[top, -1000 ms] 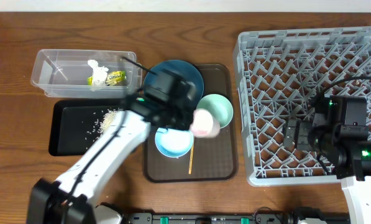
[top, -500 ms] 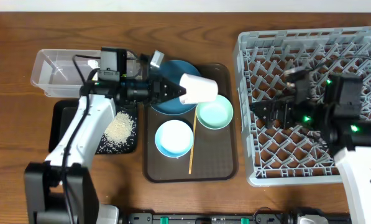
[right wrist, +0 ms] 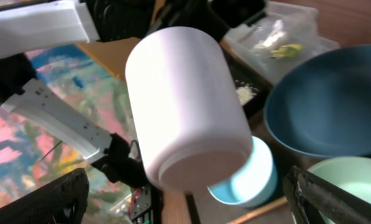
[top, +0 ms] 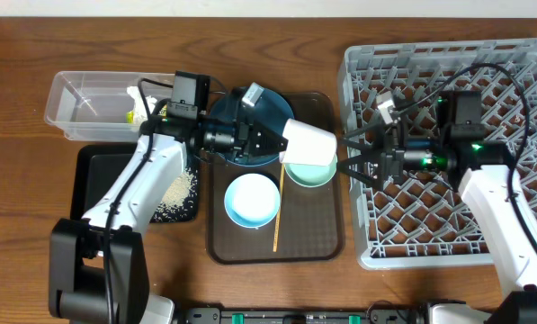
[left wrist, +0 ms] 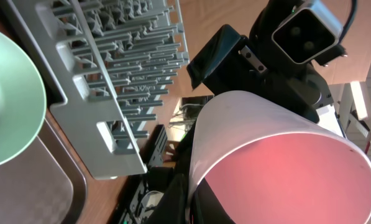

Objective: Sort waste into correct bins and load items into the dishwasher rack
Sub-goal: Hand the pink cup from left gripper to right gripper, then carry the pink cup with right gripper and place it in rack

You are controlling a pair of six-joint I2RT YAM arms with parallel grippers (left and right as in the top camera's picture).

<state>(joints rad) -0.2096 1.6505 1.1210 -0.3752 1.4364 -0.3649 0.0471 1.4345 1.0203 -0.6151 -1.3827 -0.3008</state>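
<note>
My left gripper is holding the cup's rim (top: 288, 143) short of the rack. My right gripper should grasp the cup (top: 329, 148) by its base and bring it there.
My left gripper (top: 275, 141) is shut on the pinkish-white cup (top: 308, 142) and holds it sideways in the air over the mint-green bowl (top: 311, 168). My right gripper (top: 352, 163) is open just left of the rack's edge, facing the cup; in the right wrist view the cup (right wrist: 185, 106) hangs between and beyond its fingers (right wrist: 185, 205). The dark-blue plate (top: 250, 115), light-blue bowl (top: 252, 200) and chopstick (top: 277, 216) lie on the brown tray. The wrapper (top: 133, 115) and tissue (top: 142, 97) are in the clear tub (top: 88, 103). Rice (top: 174, 191) lies in the black tray (top: 102, 175).
The grey rack (top: 448, 81) fills the right side, with nothing among its pegs. The brown serving tray (top: 326, 238) sits at centre. My left arm crosses over the tub's right end and the plate. Bare wooden table lies along the far and near edges.
My left gripper carried the cup a little to the right and higher. My right gripper swung left, past the rack's left edge, toward the cup, with its fingers open.
</note>
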